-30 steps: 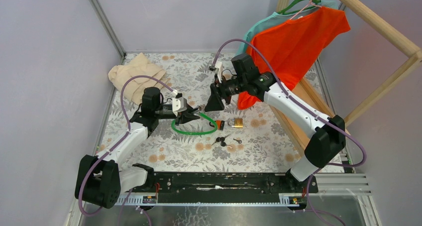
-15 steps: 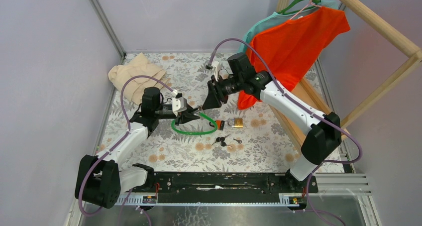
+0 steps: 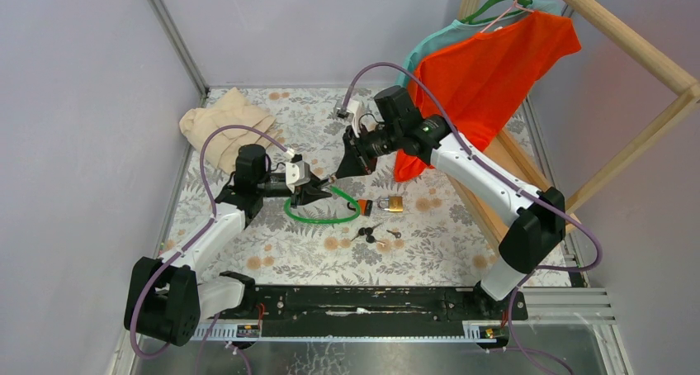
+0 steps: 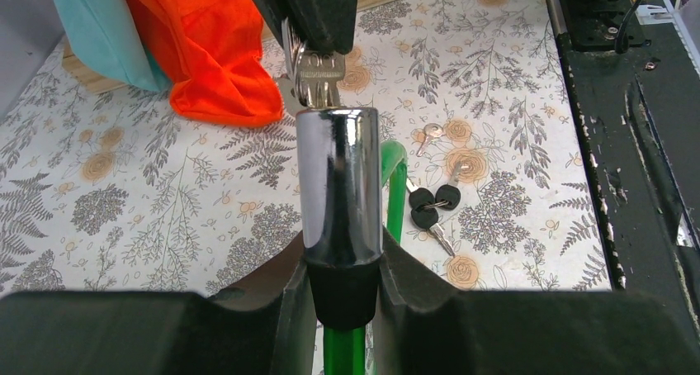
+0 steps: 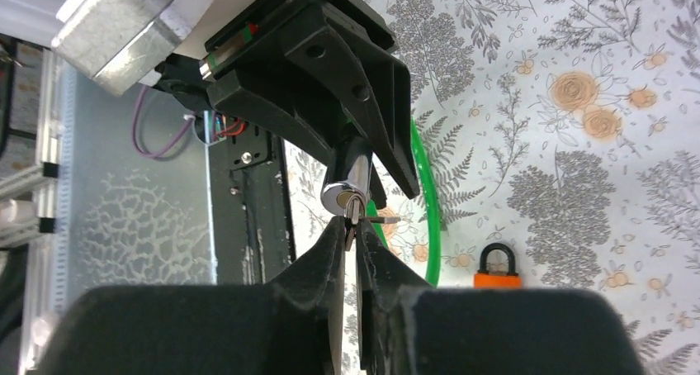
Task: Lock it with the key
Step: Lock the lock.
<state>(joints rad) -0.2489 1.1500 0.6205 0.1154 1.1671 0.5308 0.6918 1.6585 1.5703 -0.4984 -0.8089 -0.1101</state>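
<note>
The key's head (image 4: 320,68) meets my right gripper at a slant to the chrome cylinder (image 4: 338,187), so next the gripper opens, lines up with the cylinder and grips again before it pulls the key out.
The lock is a green cable loop (image 3: 322,216) with a chrome cylinder (image 4: 338,185) on its end. My left gripper (image 4: 338,288) is shut on the cylinder's black base and holds it off the table, pointing at the right arm. A silver key (image 5: 352,214) sticks in the keyhole of the cylinder (image 5: 344,195). My right gripper (image 5: 352,230) is shut on the key's head, its fingertips just in front of the cylinder's face. From above, the two grippers meet at the cylinder (image 3: 328,180). The right fingers (image 4: 309,11) hide most of the key (image 4: 318,73).
An orange padlock (image 3: 364,206) and a brass padlock (image 3: 394,203) lie right of the cable. A bunch of black-headed keys (image 3: 369,232) lies nearer the arms. A beige cloth (image 3: 223,127) sits at the back left. An orange shirt (image 3: 487,69) hangs on a wooden rack (image 3: 627,45).
My right gripper has closed on the key. The left arm has held still with the lock.
</note>
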